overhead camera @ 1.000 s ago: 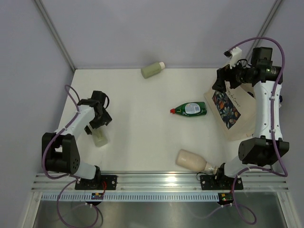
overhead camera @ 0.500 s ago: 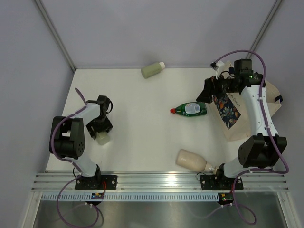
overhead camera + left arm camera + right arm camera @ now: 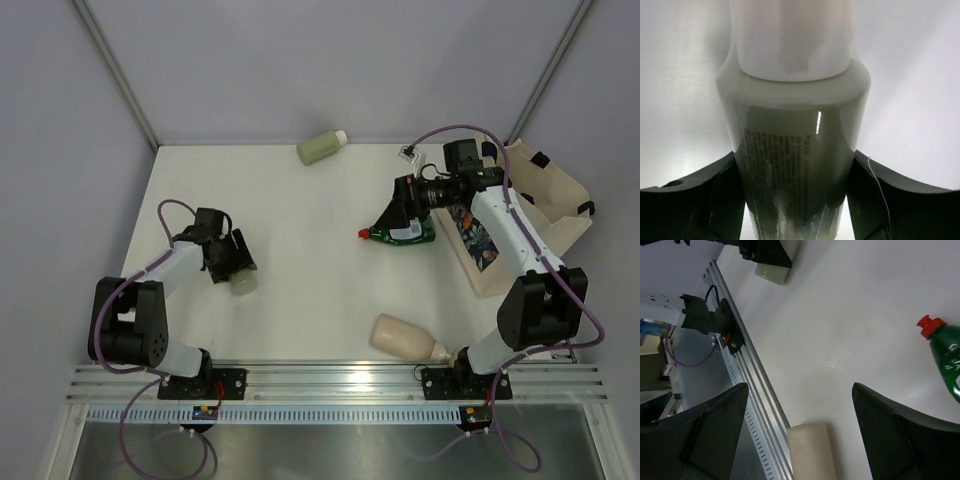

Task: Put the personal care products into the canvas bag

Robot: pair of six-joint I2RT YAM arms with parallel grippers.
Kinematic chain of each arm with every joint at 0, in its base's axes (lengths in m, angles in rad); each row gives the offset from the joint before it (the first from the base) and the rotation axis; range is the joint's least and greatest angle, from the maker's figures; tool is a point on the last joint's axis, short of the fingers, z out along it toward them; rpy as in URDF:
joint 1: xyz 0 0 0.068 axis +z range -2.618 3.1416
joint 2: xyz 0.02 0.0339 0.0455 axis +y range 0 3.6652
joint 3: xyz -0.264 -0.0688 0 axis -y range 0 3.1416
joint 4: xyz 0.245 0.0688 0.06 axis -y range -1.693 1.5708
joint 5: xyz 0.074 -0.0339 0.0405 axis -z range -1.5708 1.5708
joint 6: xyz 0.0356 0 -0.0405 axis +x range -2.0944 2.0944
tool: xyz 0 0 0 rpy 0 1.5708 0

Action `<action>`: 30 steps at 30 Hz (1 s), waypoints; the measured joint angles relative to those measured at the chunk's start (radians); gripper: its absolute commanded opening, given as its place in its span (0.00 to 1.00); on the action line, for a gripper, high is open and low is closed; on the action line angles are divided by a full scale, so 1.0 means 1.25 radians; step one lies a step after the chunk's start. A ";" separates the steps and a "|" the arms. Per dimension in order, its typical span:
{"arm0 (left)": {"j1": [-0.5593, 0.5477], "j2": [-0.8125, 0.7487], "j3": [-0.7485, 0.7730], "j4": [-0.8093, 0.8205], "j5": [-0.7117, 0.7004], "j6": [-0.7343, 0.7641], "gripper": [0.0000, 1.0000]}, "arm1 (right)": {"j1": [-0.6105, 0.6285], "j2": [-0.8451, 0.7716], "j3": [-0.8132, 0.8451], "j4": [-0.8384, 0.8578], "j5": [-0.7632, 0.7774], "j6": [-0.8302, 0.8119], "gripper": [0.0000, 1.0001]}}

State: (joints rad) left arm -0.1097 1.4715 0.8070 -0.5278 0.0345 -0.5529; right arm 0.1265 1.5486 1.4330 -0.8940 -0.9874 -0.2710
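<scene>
The canvas bag's sides (image 3: 568, 222) are standing apart on their own. The bag's opening (image 3: 540, 190) should stay open when I lower the sage-green bottle in.
My left gripper (image 3: 232, 266) is shut on a pale sage-green bottle (image 3: 243, 284) at the left of the table. In the left wrist view that bottle (image 3: 795, 130) fills the gap between my dark fingers (image 3: 700, 200), white cap pointing toward the camera. My right gripper (image 3: 398, 212) hangs open just above a green bottle (image 3: 408, 233) with a red cap, holding nothing; its wrist view shows that bottle (image 3: 949, 360) at the right edge. A second sage-green bottle (image 3: 321, 148) lies at the back. A beige bottle (image 3: 401, 337) (image 3: 811, 452) lies near the front. The canvas bag (image 3: 548, 205) stands at the right.
The metal rail (image 3: 330, 380) (image 3: 747, 372) runs along the table's front edge, close to the beige bottle. Grey walls close off the back and sides. The right arm's cable loops above the bag.
The left gripper closed on the sage-green bottle and swung it slightly right. The right arm moved left, from over the bag to above the green bottle.
</scene>
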 measured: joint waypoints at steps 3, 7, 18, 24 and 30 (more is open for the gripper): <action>0.000 -0.032 -0.056 0.131 0.158 0.005 0.00 | 0.046 0.033 -0.021 0.080 -0.027 0.116 0.92; -0.005 -0.034 -0.106 0.329 0.369 -0.019 0.00 | 0.103 0.105 -0.027 0.191 -0.025 0.283 0.94; -0.155 0.067 -0.096 0.821 0.666 -0.220 0.00 | 0.179 0.137 -0.131 0.625 0.021 0.657 1.00; -0.209 0.145 -0.067 1.009 0.704 -0.349 0.00 | 0.191 0.137 -0.131 0.761 0.050 0.733 1.00; -0.229 0.186 -0.032 1.088 0.708 -0.433 0.00 | 0.203 0.146 -0.131 0.799 0.102 0.743 0.99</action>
State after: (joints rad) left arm -0.3962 1.7042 0.7673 0.8322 0.9199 -1.0943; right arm 0.3798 1.7309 1.2694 0.1043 -0.8597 0.6579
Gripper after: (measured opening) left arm 0.683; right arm 0.993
